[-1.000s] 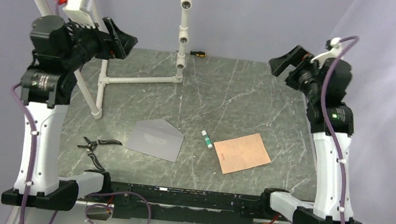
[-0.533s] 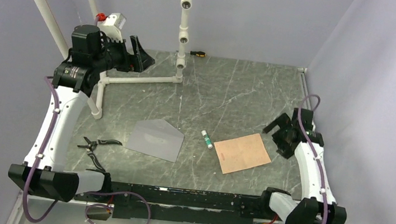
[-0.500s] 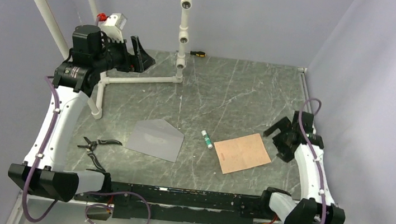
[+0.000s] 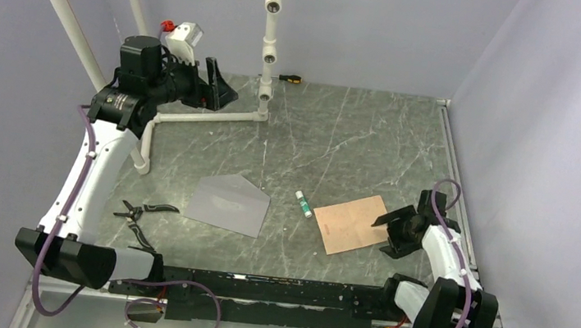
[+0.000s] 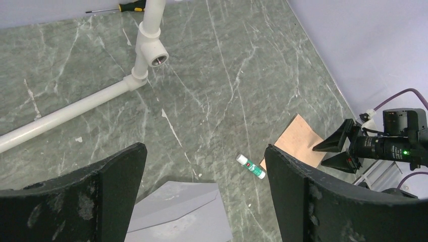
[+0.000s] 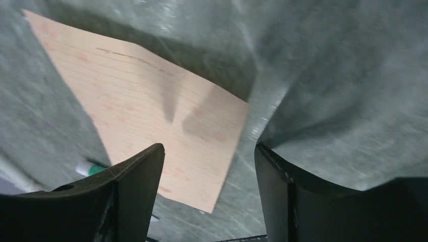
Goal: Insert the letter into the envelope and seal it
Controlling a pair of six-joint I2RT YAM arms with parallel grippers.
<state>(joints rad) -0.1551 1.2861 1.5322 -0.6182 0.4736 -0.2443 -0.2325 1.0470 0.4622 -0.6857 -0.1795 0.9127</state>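
Observation:
The letter lies flat [image 4: 349,225] near my right gripper and far from my left gripper, so my right gripper should pick it up by its edge [image 6: 230,157] to meet my left gripper.
The tan-orange letter [image 4: 353,225] lies flat on the marble table, right of centre. The grey envelope [image 4: 226,203] lies flat to its left, its flap folded open. My right gripper [image 4: 387,233] hangs low at the letter's right edge, open, with the letter's near corner [image 6: 146,111] below and between its jaws; nothing is gripped. My left gripper [image 4: 217,94] is held high at the back left, open and empty. In the left wrist view the envelope [image 5: 176,214] and the letter [image 5: 298,141] show far below the left gripper [image 5: 204,148].
A green-and-white glue stick [image 4: 304,204] lies between envelope and letter. Black pliers [image 4: 137,213] lie at the near left. A white pipe frame [image 4: 202,117] stands at the back left, a screwdriver [image 4: 290,78] at the back edge. The wall runs close on the right.
The right arm has swung down from high at the back right to the letter's right edge, its jaws narrowing somewhat. The left gripper has shifted slightly to the right.

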